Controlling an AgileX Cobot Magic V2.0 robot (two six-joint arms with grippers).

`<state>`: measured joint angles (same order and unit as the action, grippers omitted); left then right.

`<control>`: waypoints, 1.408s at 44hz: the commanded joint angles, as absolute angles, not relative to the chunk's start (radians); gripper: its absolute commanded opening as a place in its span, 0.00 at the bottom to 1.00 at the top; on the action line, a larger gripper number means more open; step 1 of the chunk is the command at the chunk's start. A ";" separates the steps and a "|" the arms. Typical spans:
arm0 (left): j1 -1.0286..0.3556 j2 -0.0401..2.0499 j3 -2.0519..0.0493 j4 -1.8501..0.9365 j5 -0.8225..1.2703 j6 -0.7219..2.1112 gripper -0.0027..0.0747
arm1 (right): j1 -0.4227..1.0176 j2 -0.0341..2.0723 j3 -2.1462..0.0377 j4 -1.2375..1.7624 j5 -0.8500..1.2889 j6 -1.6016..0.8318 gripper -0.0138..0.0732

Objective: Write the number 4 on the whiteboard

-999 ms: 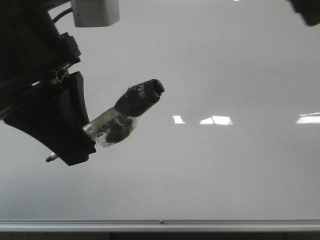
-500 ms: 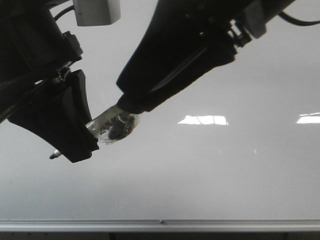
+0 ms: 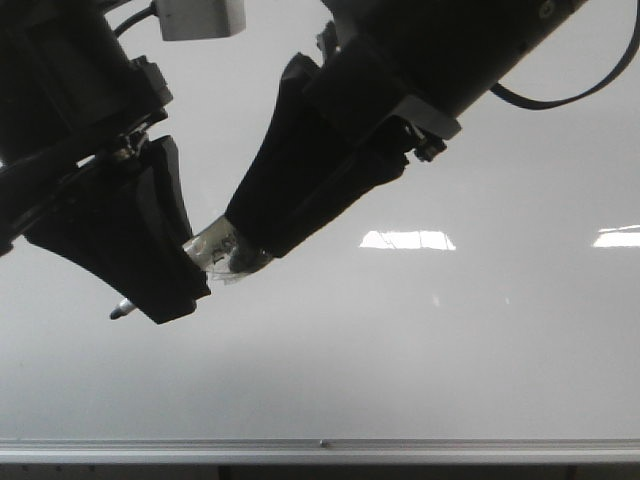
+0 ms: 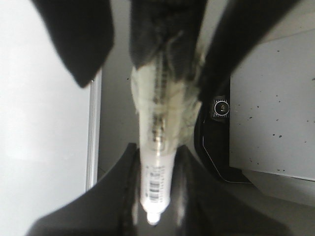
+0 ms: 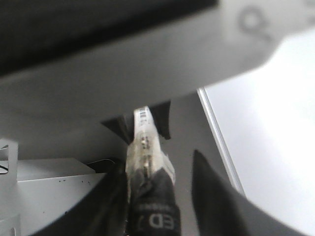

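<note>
My left gripper is holding the marker [image 3: 122, 309] near its tip. My right gripper should take the taped end [image 3: 236, 254] and bring the marker to the whiteboard to write.
The whiteboard [image 3: 450, 350] fills the front view, with a silver bottom rail [image 3: 320, 450]. No number 4 shows on it. My left gripper [image 3: 178, 295] is shut on a marker [image 3: 222, 255] with a clear taped barrel, its tip [image 3: 118, 311] pointing down left. In the left wrist view the marker [image 4: 155, 167] sits between the fingers of the left gripper [image 4: 155, 196]. My right gripper [image 3: 250, 240] is open around the marker's black cap [image 5: 155, 206]. One finger [image 5: 110, 201] lies against the cap; the other finger [image 5: 211, 196] stands apart from it.
Bright rectangular light reflections [image 3: 407, 240] lie on the board at mid right and at the right edge [image 3: 617, 237]. A white box [image 3: 195, 18] sits on the left arm. A black cable [image 3: 560, 95] loops off the right arm. A grey speckled surface [image 4: 270, 123] lies beyond the board's edge.
The right arm has come in from the upper right and its fingers now stand around the marker's cap. The left gripper with the marker has shifted slightly right.
</note>
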<state>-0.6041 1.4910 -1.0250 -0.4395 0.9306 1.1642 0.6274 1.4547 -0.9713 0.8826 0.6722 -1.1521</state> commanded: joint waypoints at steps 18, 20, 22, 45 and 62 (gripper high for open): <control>-0.612 1.454 -1.055 -0.507 0.837 1.137 0.41 | 0.602 1.424 -1.004 0.933 0.696 -1.163 0.08; -0.612 1.454 -1.055 -0.507 0.814 1.107 0.59 | 0.592 1.418 -1.003 0.933 0.700 -1.163 0.08; -0.612 1.454 -1.055 -0.507 0.797 1.101 0.73 | 0.581 1.408 -0.995 0.933 0.701 -1.163 0.09; -0.612 1.454 -1.055 -0.507 0.790 1.101 0.88 | 0.211 1.049 -0.756 0.934 0.662 -1.102 0.09; -0.612 1.454 -1.055 -0.507 0.790 1.101 0.20 | 0.073 0.943 -0.747 0.949 0.593 -1.066 0.09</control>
<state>-0.6041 1.4910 -1.0250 -0.4692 0.8163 1.1102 0.0808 0.9584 -0.7210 0.8992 0.6406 -1.0682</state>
